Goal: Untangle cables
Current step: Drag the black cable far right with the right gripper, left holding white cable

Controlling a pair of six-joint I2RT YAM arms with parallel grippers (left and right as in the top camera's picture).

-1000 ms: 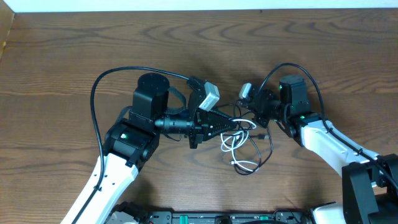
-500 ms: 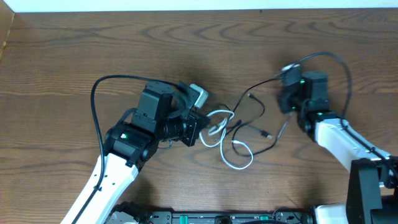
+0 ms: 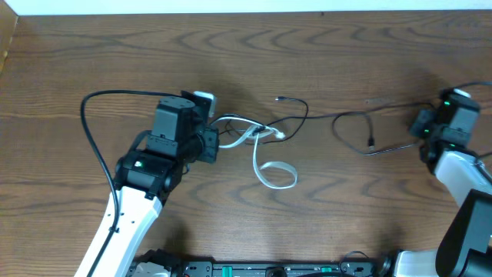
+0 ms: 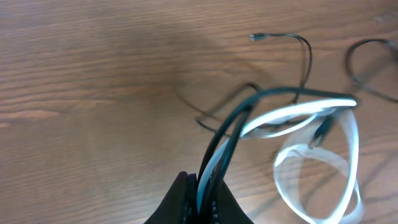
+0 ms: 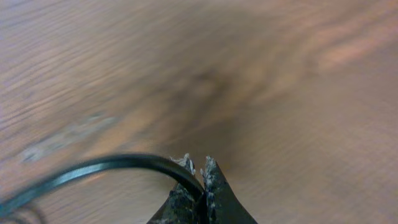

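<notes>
The white cable and a thin black piece of cable [image 3: 233, 120] are pinched together in my left gripper, so next I bring both back inward for my right gripper to take their loops [image 3: 264, 133].
My left gripper [image 3: 217, 139] [image 4: 202, 186] is shut on the white cable [image 3: 265, 171] [image 4: 348, 143] and on a thin black strand [image 3: 304, 108] [image 4: 305, 46] pinched beside it. The white cable trails right of the jaws in a loose loop on the table. The black strand arcs up and ends in a small plug. At the far right my right gripper [image 3: 424, 137] [image 5: 199, 168] is shut on the black cable [image 3: 354, 115] [image 5: 93, 168], which lies in an open curve to its left. I cannot tell whether the two black runs are one cord.
The wooden table [image 3: 246, 54] bears only the cables and my arms. A thick black arm wire [image 3: 96, 146] loops out to the left of the left arm. The table's far edge [image 3: 246, 13] runs along the top.
Both arms have pulled apart: the left moved left with the white cable, the right swung to the far right dragging the black cable. The tight bundle has spread out.
</notes>
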